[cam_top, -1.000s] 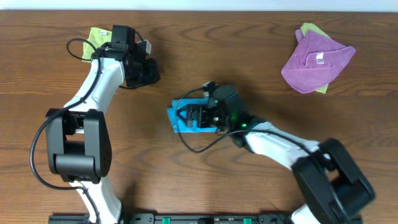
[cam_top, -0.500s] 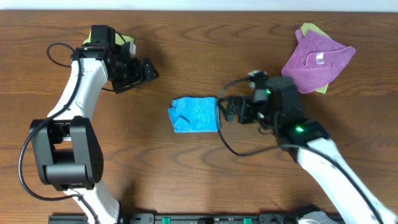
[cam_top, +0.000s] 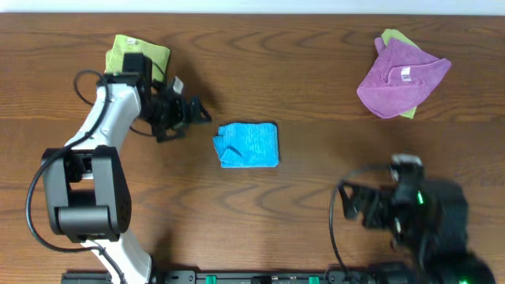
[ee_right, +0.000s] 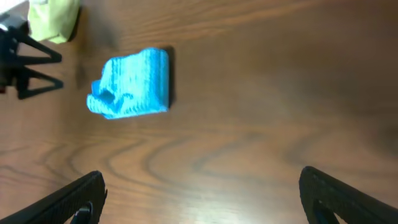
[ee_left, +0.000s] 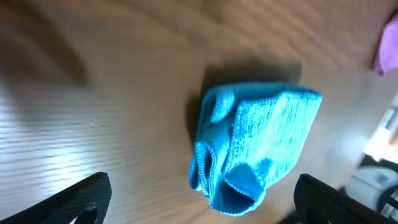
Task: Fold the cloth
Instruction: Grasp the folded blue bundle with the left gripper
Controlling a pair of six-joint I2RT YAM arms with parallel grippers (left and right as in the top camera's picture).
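Loose folds (ee_left: 236, 194) open along the cloth's near edge. I therefore expect the bright blue cloth (ee_left: 267, 130) to bunch into a fold and stay doubled over when I lift it.
The bright blue cloth (cam_top: 247, 144) lies folded into a small thick bundle at the middle of the table, with nothing touching it. My left gripper (cam_top: 197, 113) hovers just to its upper left, open and pointing at it. In the left wrist view the cloth (ee_left: 255, 146) fills the centre, its layered edges facing the open left gripper (ee_left: 202, 205). My right gripper (cam_top: 351, 207) sits far back at the near right, open and empty. The right wrist view shows the cloth (ee_right: 134, 84) well ahead of the right gripper (ee_right: 202, 199), over bare wood.
A light green cloth (cam_top: 140, 54) lies at the far left behind the left arm. A purple cloth (cam_top: 401, 77) rests on another green one (cam_top: 392, 38) at the far right. Cables trail from both arms.
The right arm has pulled away from the cloth to the near right, leaving it folded. The left gripper has opened and swung from the green cloth toward the blue one.
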